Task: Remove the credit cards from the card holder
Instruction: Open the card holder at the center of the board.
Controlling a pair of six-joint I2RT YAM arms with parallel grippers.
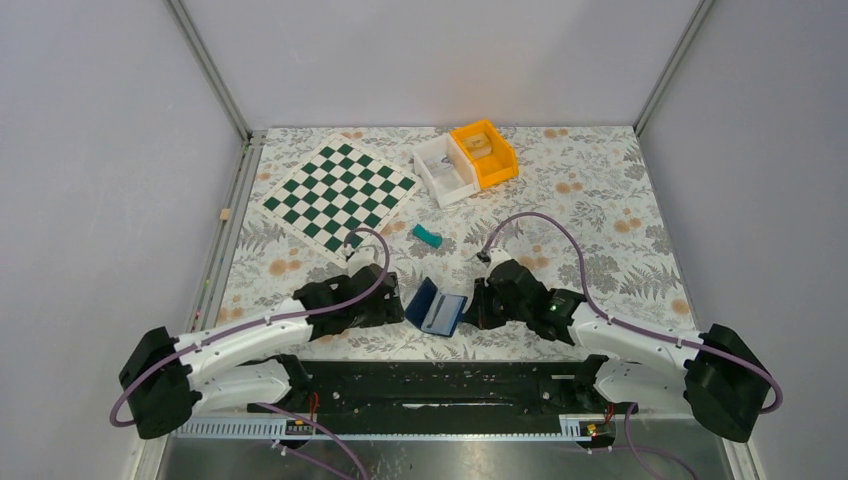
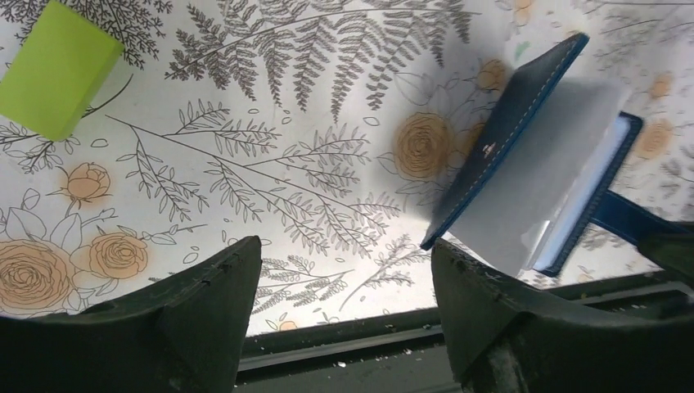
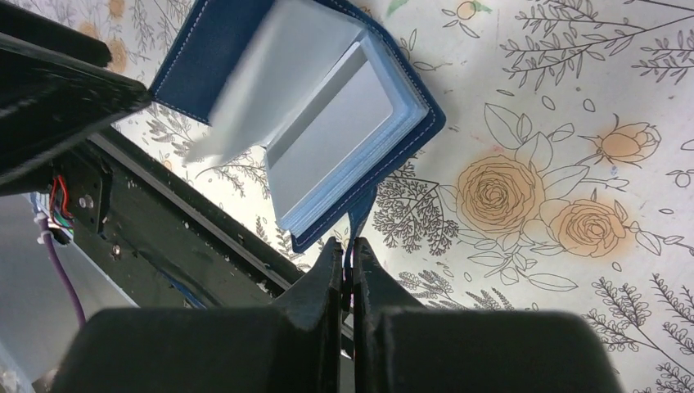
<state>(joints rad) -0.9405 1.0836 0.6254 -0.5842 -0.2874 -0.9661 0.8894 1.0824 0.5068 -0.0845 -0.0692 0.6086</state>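
Observation:
The card holder's cover [image 2: 509, 141] stands half up, so my left gripper should hold that cover side down while my right gripper spreads the snap tab's side [image 3: 361, 211] flat.
The navy card holder [image 1: 437, 306] lies open on the flowered table between my two grippers. In the right wrist view its cover [image 3: 214, 45] stands up at the left, a whitish-grey card [image 3: 262, 78] stands half lifted, and pale blue cards [image 3: 335, 139] lie stacked in the other half. My right gripper [image 3: 348, 250] is shut on the holder's short snap tab [image 3: 361, 214]. My left gripper [image 2: 345, 254] is open and empty; its right finger [image 2: 483, 303] sits just below the holder's raised cover [image 2: 507, 135] and the whitish card [image 2: 544, 176].
A green block [image 2: 57, 65] lies left of the left gripper, and a teal block [image 1: 428, 236] sits behind the holder. A chessboard [image 1: 338, 192], a white bin [image 1: 445, 170] and an orange bin [image 1: 485, 152] are at the back. A black rail [image 1: 430, 385] runs along the near edge.

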